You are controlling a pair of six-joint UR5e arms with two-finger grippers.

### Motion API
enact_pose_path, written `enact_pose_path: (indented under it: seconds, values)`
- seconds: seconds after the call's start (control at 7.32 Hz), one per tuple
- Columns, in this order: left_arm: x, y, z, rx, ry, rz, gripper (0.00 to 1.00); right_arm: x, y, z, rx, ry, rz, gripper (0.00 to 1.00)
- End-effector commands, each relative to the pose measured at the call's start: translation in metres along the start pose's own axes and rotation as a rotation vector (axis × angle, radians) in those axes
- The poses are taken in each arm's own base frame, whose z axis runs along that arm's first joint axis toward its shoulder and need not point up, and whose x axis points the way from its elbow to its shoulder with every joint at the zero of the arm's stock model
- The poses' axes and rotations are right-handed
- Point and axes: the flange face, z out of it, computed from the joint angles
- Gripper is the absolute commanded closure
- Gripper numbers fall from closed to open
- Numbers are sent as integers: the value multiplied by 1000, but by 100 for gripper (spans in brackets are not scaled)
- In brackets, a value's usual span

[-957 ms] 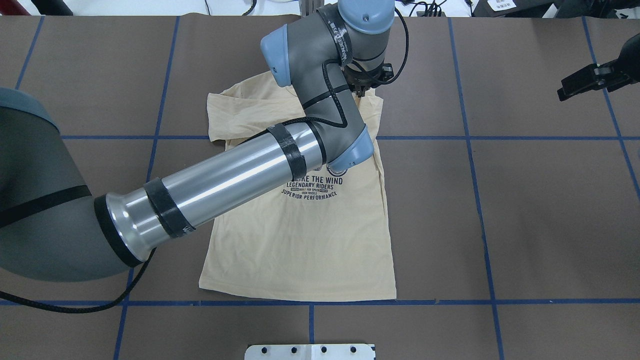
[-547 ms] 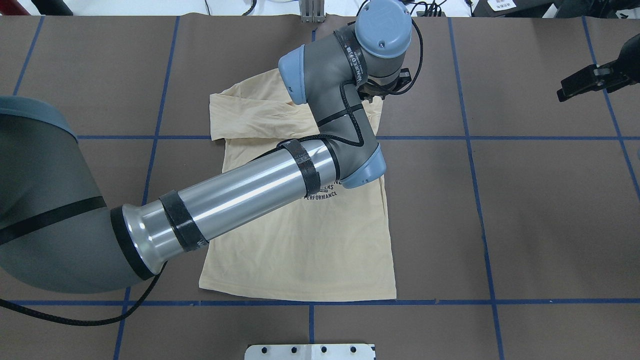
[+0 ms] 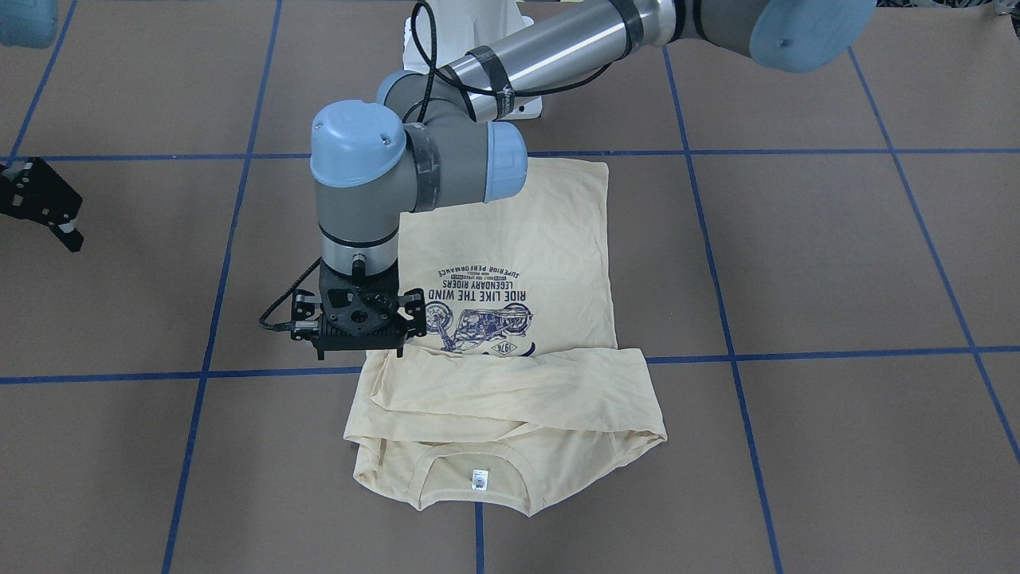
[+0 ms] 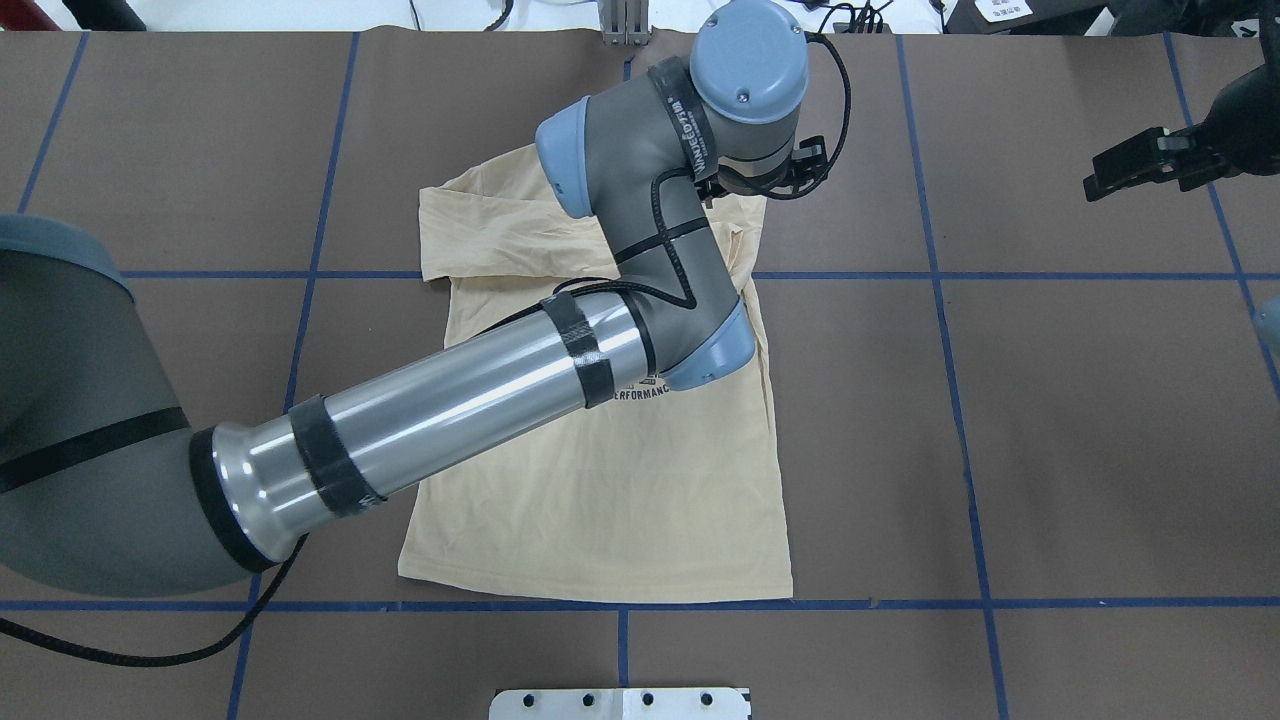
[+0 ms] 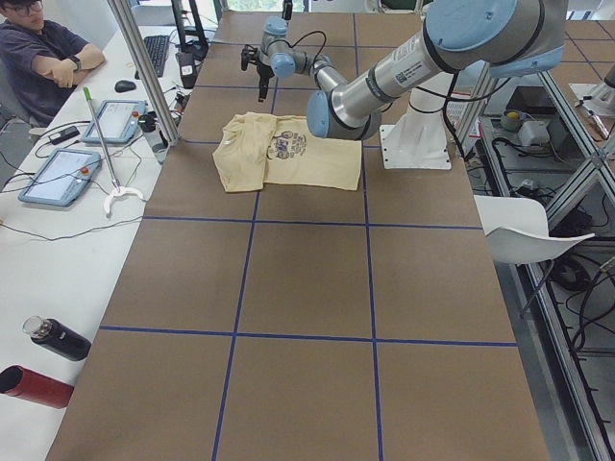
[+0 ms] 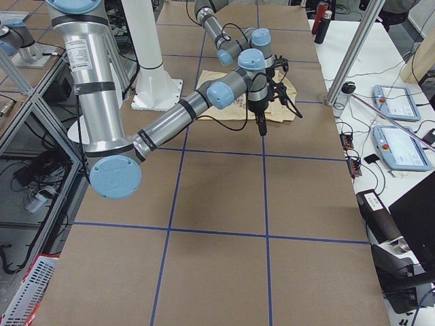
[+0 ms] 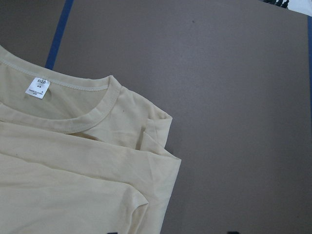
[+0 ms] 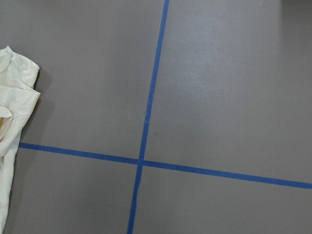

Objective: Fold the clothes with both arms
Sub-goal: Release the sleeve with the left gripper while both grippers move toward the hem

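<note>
Both sleeves (image 3: 521, 387) are folded over the chest and the hem is flat. My left gripper keeps going toward its hem corner (image 3: 602, 167) until it closes there.
The cream-yellow T-shirt (image 3: 526, 231) lies flat on the brown table, print (image 3: 478, 307) up, with both sleeves folded across the chest. Its neck label (image 3: 479, 478) points away from the robot. My left gripper (image 3: 358, 335) hangs above the shirt's shoulder edge, pointing down and holding nothing. The left wrist view shows the collar and label (image 7: 37, 87), with two dark fingertip ends apart at the bottom edge, so it is open. My right gripper (image 4: 1105, 178) hovers empty off to the side, well clear of the shirt (image 4: 600, 500). It is open.
The table (image 4: 1100, 420) is brown with a grid of blue tape lines. The white pedestal plate (image 4: 620, 703) sits at the near edge. An operator (image 5: 38, 58) sits at the side bench with tablets and bottles.
The left wrist has shifted slightly right and toward me, with the gripper staying over the shirt's shoulder. The right gripper has moved a little inward. The shirt has not moved.
</note>
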Motion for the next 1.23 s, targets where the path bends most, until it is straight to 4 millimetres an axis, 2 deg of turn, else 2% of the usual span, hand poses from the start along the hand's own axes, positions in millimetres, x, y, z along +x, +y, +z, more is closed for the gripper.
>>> enact_pose_path:
  seconds: [0.0, 0.27, 0.41, 0.68, 0.82, 0.96, 1.09]
  values:
    - [-90, 34, -35, -1, 8, 141, 0, -55, 6, 7, 17, -71, 106, 0]
    - [-203, 74, -78, 22, 43, 263, 0, -111, 37, 9, 45, -85, 167, 0]
    - [-246, 90, -95, 24, 41, 289, 0, -141, 63, 11, 56, -94, 200, 0]
    - [-293, 112, -115, 17, 39, 289, 0, -211, 130, 40, 83, -85, 251, 0]
    - [-317, 125, -120, 5, 27, 279, 0, -235, 170, 59, 90, -68, 251, 0]
    - [-346, 137, -116, -4, 17, 275, 0, -243, 207, 77, 107, -30, 225, 0]
    - [-385, 154, -108, 3, 46, 286, 0, -242, 227, 88, 112, -3, 196, 0]
